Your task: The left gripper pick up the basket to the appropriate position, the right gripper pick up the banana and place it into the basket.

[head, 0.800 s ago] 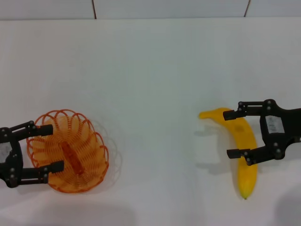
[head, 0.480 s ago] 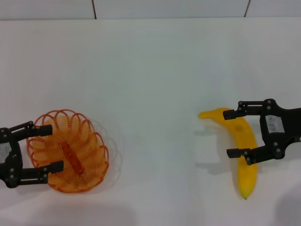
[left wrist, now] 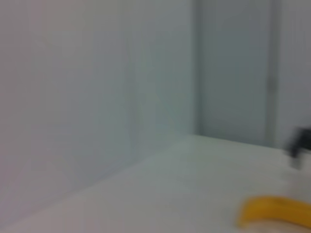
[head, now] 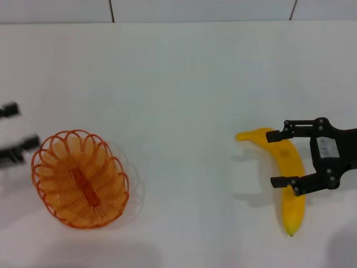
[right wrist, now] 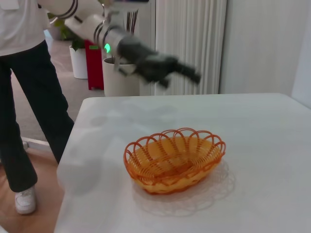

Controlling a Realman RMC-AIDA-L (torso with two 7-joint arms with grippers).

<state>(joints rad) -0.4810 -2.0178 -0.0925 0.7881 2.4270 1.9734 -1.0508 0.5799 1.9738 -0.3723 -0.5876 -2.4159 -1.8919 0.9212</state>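
Observation:
My left gripper is pointing level to the left of the orange wire basket (head: pixel 81 180), so next I tilt the gripper down, grip the basket rim's back edge (head: pixel 54 140) and bring the basket toward the banana.
The orange wire basket (head: pixel 80 178) sits on the white table (head: pixel 178 84) at the front left, also seen in the right wrist view (right wrist: pixel 175 159). My left gripper (head: pixel 13 129) hovers blurred at the far left edge, clear of the basket, open and holding nothing; in the right wrist view it (right wrist: pixel 189 74) hangs above and behind the basket. The yellow banana (head: pixel 291 195) lies at the right, its end showing in the left wrist view (left wrist: pixel 276 217). My right gripper (head: pixel 280 158) is open high above the banana, with both fingers crossing over it.
In the right wrist view a person (right wrist: pixel 22 92) stands beside the table's left edge, with planters and a curtain behind. A wall runs along the table's far side.
My left gripper, which had its open fingers above the basket's left part, has pulled away to the left and farther back. Basket, banana and right gripper stay put.

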